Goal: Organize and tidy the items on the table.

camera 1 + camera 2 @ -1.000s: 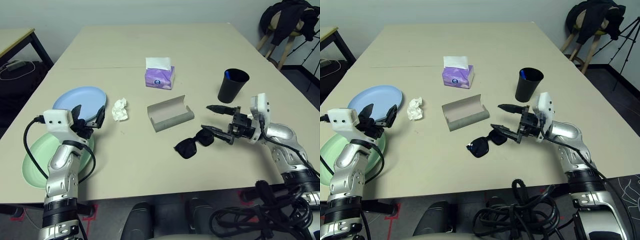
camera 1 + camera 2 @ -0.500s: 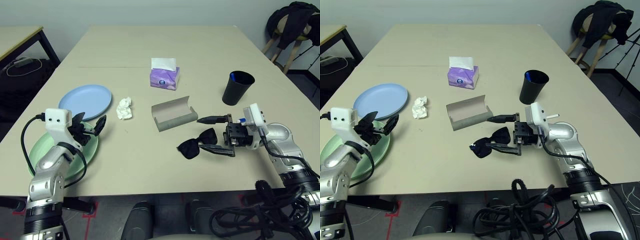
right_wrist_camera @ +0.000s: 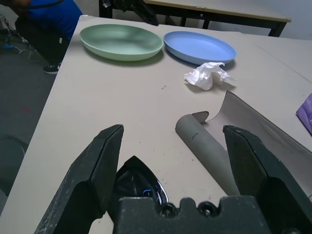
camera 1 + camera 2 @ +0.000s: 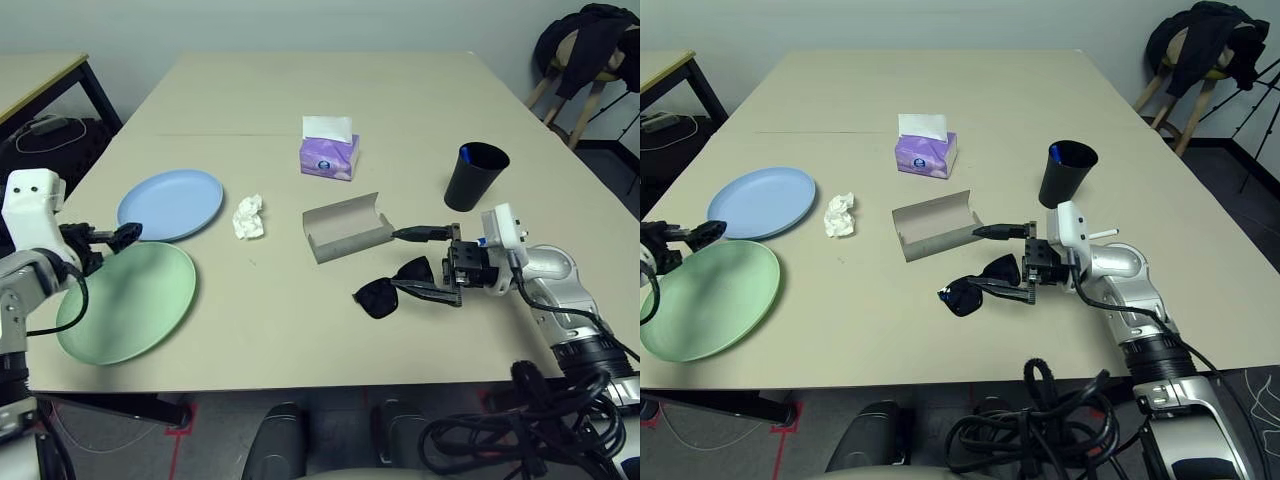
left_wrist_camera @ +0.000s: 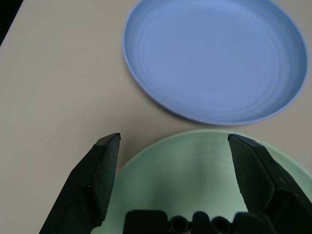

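The green plate's rim [image 5: 151, 144] runs between the open fingers of my left gripper. I keep going down along its outer edge [image 4: 69, 306] until the fingers can close there.
Black sunglasses [image 4: 388, 291] lie in front of the grey glasses case [image 4: 345, 227], which lies open on the table [image 4: 300, 100]. My right gripper [image 4: 417, 262] is open, and the sunglasses' near lens [image 3: 140, 183] sits between its fingers. The black cup [image 4: 474, 177], with a blue pen [image 4: 463, 153] inside, stands behind that arm. A crumpled tissue wad [image 4: 247, 216] lies between the case and the pale blue plate [image 4: 170, 204]. The pale green plate [image 4: 127, 300] sits in front of the blue one. My left gripper [image 4: 108, 236] hovers open at the green plate's far left rim [image 5: 204, 161], holding nothing.
A purple tissue box [image 4: 330, 152] stands behind the case at mid-table. A smaller desk [image 4: 35, 85] stands at the far left, and a chair with dark clothing [image 4: 585, 40] at the far right. Cables hang below the table's front edge.
My left arm has drawn back to the left, from over the green plate to its left rim. The right gripper has edged slightly left around the sunglasses.
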`<state>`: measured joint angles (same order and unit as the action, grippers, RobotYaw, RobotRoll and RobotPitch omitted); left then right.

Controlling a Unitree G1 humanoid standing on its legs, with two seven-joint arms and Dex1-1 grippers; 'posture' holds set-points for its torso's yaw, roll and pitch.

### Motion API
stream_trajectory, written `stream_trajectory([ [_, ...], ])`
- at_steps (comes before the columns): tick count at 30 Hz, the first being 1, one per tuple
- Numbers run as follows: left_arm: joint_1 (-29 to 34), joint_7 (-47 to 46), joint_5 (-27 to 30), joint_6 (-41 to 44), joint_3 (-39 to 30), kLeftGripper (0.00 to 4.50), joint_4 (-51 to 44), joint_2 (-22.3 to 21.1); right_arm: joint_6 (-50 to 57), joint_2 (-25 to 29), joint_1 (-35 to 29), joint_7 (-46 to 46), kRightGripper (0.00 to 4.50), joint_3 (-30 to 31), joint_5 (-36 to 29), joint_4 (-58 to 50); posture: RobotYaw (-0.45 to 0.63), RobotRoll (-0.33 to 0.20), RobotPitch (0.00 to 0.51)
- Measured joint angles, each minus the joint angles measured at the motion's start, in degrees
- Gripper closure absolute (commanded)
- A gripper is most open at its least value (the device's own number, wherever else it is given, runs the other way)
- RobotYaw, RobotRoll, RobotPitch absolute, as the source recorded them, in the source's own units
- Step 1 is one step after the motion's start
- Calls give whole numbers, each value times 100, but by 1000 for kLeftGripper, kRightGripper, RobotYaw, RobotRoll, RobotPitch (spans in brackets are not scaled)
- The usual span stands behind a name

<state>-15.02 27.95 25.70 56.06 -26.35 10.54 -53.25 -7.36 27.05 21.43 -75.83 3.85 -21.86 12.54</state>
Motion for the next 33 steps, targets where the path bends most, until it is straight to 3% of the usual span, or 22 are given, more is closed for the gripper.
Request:
stream_trajectory([
  [6,191,355,-49,55,-1,0,323,-381,44,-41,-7,95,31,0,-2,-120,123,0,46],
  [21,978,522,-344,-21,-11,0,588,-435,237,-59,-50,240,31,0,-6,-349,121,0,44],
  [24,978,506,-356,-1,-37,616,581,-437,279,-64,-51,266,0,1,-6,-363,119,0,43],
  [33,936,443,-409,69,-106,4123,552,-480,347,-70,-52,313,0,1,-5,-462,119,0,40],
])
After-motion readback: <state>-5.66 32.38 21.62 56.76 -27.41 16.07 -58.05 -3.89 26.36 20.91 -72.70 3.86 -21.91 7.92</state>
